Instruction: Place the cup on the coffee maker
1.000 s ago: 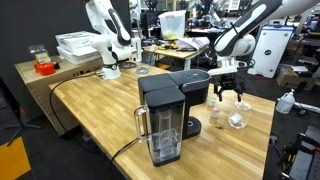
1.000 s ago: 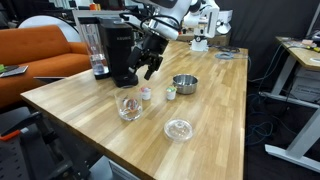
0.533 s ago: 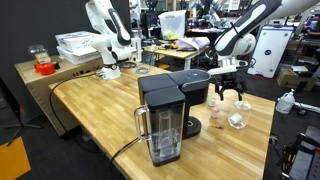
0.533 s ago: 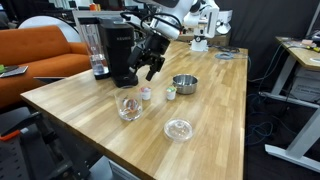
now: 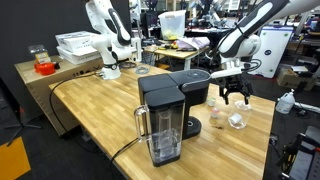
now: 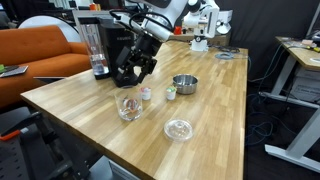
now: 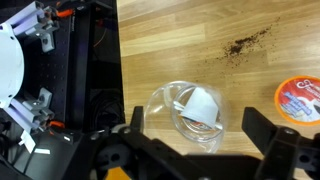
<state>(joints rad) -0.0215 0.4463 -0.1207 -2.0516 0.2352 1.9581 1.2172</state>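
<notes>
I should keep lowering my gripper with the rim of the clear glass cup (image 6: 130, 90) in the gap between my open fingers, until the fingers close on its side (image 7: 224, 117).
The clear glass cup, with a whitish patch showing in it, stands on the wooden table, right beside the black coffee maker (image 7: 75, 85). My gripper (image 7: 197, 126) hovers above the glass cup, open and empty, with a finger on each side of it. In both exterior views the gripper (image 6: 135, 76) (image 5: 235, 98) hangs above the table next to the coffee maker (image 6: 115, 50) (image 5: 165, 112), over the glass cup (image 6: 128, 107). The glass cup itself can be made out in those views.
A small pinkish cup (image 6: 146, 94), a green-topped cup (image 6: 170, 91), a metal bowl (image 6: 184, 83) and a flat round disc (image 6: 178, 128) sit near the glass cup. An orange-lidded pod (image 7: 300, 98) and spilled grounds (image 7: 240, 48) show in the wrist view.
My gripper has moved sideways and slightly down, from beside the brew head to above the glass cup. It stays open. The objects on the table have not moved.
</notes>
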